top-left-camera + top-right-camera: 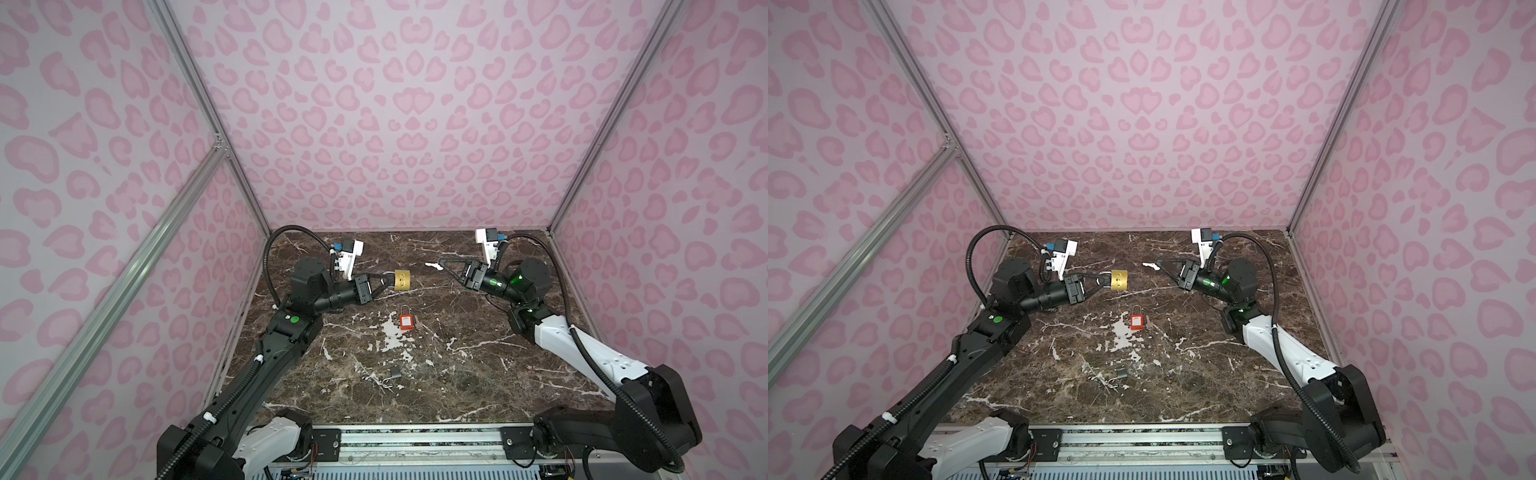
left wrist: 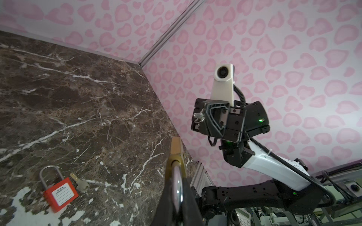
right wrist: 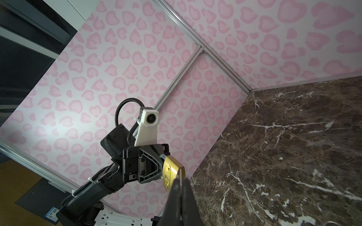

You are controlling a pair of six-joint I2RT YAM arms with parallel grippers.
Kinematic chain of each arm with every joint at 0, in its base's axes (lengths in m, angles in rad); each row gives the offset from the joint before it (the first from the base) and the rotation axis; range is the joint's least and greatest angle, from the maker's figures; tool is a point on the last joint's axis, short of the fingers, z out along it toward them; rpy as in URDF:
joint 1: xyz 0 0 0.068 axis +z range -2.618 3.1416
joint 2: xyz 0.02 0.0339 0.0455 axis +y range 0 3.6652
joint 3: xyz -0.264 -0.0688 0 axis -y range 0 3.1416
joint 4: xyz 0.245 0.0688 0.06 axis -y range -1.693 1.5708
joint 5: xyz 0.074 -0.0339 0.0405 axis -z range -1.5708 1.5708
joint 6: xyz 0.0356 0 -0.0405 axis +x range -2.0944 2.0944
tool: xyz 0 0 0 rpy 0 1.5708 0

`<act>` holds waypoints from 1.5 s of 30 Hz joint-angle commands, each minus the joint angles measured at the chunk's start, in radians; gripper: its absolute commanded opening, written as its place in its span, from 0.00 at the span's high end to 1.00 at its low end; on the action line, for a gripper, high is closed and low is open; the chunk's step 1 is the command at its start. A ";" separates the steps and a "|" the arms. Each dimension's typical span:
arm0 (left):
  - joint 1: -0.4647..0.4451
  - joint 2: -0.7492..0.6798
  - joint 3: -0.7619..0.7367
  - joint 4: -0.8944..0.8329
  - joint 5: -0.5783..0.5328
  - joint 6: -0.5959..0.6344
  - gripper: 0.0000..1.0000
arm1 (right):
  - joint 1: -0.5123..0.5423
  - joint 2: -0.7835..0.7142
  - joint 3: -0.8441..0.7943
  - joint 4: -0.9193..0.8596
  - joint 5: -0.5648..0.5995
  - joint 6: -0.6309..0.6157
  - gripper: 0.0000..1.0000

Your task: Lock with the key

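Note:
My left gripper is holding the brass padlock's body [image 1: 402, 280] clear of the key, so it should keep going down to the open spot [image 1: 436, 319] beside the red padlock and let go there.
A brass padlock [image 1: 402, 279] [image 1: 1119, 280] hangs in the air above the marble table [image 1: 478, 365]. My left gripper [image 1: 388, 283] [image 2: 176, 176] is shut on its silver shackle [image 2: 177, 185], and the brass body [image 2: 176, 150] sticks out past the fingertips. My right gripper [image 1: 442, 262] [image 3: 181, 182] is shut on a silver key [image 1: 433, 264] [image 2: 198, 117] that points at the padlock [image 3: 170, 172]. A small gap separates the key tip from the lock. In the right wrist view the key [image 3: 181, 175] shows edge-on between the fingers.
A red padlock [image 1: 405, 323] [image 2: 60, 193] lies flat mid-table with a loose key [image 2: 79, 183] beside it. Nearer the front lies a small dark padlock [image 1: 395, 372] with a key ring [image 1: 386, 384]. Pink patterned walls [image 1: 395, 124] close in three sides.

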 commanded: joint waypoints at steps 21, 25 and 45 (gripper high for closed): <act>-0.156 0.567 0.277 -0.317 0.008 0.421 0.97 | -0.107 -0.363 -0.167 -0.482 0.225 -0.254 1.00; -0.179 0.687 0.346 -0.313 0.028 0.433 0.97 | -0.127 -0.421 -0.187 -0.538 0.251 -0.276 1.00; -0.261 0.982 0.623 -0.546 -0.048 0.519 0.97 | -0.238 -0.361 -0.145 -0.575 0.160 -0.331 1.00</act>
